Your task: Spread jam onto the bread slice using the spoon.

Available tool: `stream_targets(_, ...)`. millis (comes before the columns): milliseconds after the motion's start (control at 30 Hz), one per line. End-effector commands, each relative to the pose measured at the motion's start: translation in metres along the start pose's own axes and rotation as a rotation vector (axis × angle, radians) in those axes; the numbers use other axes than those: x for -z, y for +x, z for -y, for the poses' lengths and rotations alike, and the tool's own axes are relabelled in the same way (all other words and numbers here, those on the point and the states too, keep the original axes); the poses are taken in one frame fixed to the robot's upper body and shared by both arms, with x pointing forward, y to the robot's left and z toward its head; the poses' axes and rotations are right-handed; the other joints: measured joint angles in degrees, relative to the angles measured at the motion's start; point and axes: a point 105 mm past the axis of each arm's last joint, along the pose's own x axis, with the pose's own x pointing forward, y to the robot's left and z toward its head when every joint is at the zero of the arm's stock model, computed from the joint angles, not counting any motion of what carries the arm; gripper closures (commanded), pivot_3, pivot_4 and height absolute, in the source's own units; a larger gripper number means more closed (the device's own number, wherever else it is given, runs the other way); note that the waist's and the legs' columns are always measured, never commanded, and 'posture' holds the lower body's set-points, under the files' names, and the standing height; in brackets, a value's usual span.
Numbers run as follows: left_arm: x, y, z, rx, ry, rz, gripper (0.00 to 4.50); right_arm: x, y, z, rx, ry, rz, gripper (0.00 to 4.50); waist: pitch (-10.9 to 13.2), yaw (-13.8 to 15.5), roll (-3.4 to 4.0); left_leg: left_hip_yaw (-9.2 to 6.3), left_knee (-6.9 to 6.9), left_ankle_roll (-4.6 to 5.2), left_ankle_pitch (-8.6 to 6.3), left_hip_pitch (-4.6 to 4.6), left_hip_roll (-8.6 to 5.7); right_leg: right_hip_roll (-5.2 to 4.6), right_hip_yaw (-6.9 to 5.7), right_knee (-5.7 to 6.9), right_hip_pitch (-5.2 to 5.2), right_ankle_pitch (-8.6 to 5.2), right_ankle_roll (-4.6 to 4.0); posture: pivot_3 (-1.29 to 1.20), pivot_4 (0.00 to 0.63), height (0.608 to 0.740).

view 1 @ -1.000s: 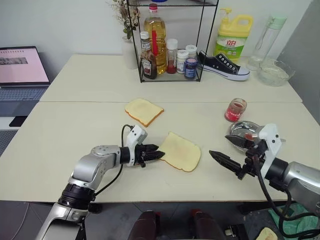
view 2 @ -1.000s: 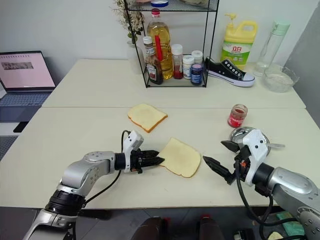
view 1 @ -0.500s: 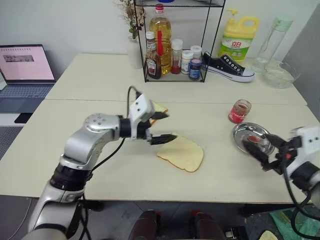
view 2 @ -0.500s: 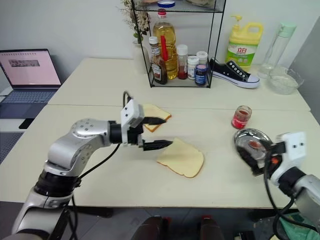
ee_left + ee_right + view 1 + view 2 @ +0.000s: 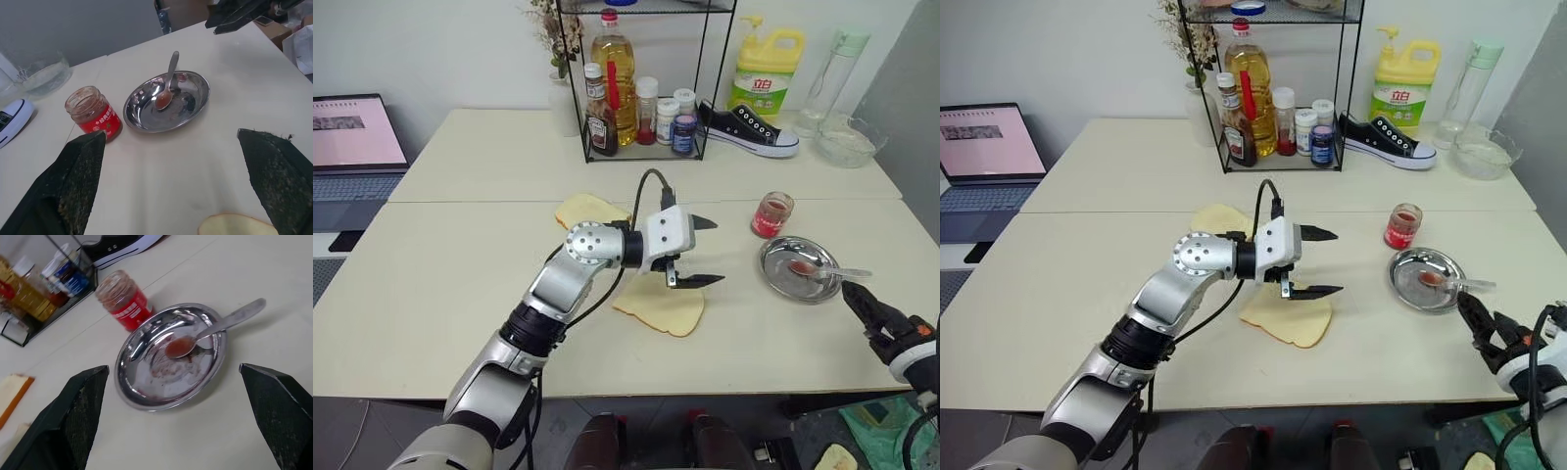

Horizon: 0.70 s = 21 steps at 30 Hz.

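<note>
The spoon (image 5: 827, 270) will leave a thin smear when the robot spreads it across the bread slice, because just a shallow layer of red jam (image 5: 800, 267) lies in the spoon's bowl.
The pale yellow bread slice (image 5: 658, 309) lies flat at mid-table. My left gripper (image 5: 718, 252) hovers above its far edge, pointing right toward the dish, fingers (image 5: 73, 181) wide open and empty. The jam sits in a small glass jar (image 5: 772, 214) with a red label, lid off. Just in front of it a round steel dish (image 5: 790, 279) holds the spoon (image 5: 215, 332), its bowl stained red and its handle over the rim. My right gripper (image 5: 1482, 324) is at the table's near right edge, short of the dish, open and empty.
A smaller, browner slice (image 5: 584, 209) lies behind the left arm. A wire rack of bottles (image 5: 636, 98), a black shoe (image 5: 749, 127), a yellow detergent jug (image 5: 769, 69) and a glass bowl (image 5: 847, 142) line the back. A laptop (image 5: 352, 132) stands at far left.
My left gripper has lifted off the table beside the bread slice, swung right over it and opened wide. My right gripper has drawn away to the right, toward the table's edge.
</note>
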Motion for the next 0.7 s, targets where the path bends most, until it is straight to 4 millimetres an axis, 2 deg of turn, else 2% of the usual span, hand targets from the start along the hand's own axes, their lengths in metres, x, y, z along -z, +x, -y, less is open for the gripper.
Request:
stream_targets(33,-0.015,0.003,-0.006,-0.016,0.054,0.046,0.02,-0.005,0.014,-0.001,-0.011,0.077,0.061,0.00,0.00,-0.01,0.02,0.01,0.00,0.00,0.00,0.01,-0.01,-0.01,0.00,0.00,0.00,0.00,0.00,0.00,0.150,0.740)
stream_targets(167,-0.016,0.004,-0.009,-0.017,0.057,0.045,0.02,-0.008,0.039,0.016,0.040,0.238,0.136,0.00,-0.01,-0.08,0.05,-0.01,-0.01,0.00,0.00,0.01,0.00,0.00,-0.01,0.01,0.00,0.00,0.00,0.00,0.150,0.740)
stream_targets(267,-0.016,0.005,-0.007,-0.016,0.057,0.043,0.02,-0.009,0.049,0.023,0.051,0.316,0.168,0.00,-0.02,-0.09,0.14,0.03,-0.01,0.00,0.00,0.02,-0.01,0.00,-0.02,0.01,-0.02,0.00,0.00,0.00,0.150,0.740)
stream_targets(367,-0.016,0.006,-0.002,-0.012,0.052,0.043,0.02,-0.008,0.056,0.028,0.051,0.359,0.184,0.00,-0.03,-0.04,0.20,0.02,-0.02,0.00,0.00,0.01,-0.01,0.00,-0.01,0.01,-0.03,0.00,0.00,0.00,0.150,0.740)
stream_targets(700,-0.019,0.008,-0.004,-0.025,0.052,0.041,0.02,-0.005,0.075,0.037,0.065,0.379,0.186,0.00,-0.05,-0.17,0.25,0.08,-0.02,0.01,0.00,0.03,-0.01,0.00,0.00,0.03,-0.04,0.00,0.00,0.00,0.150,0.740)
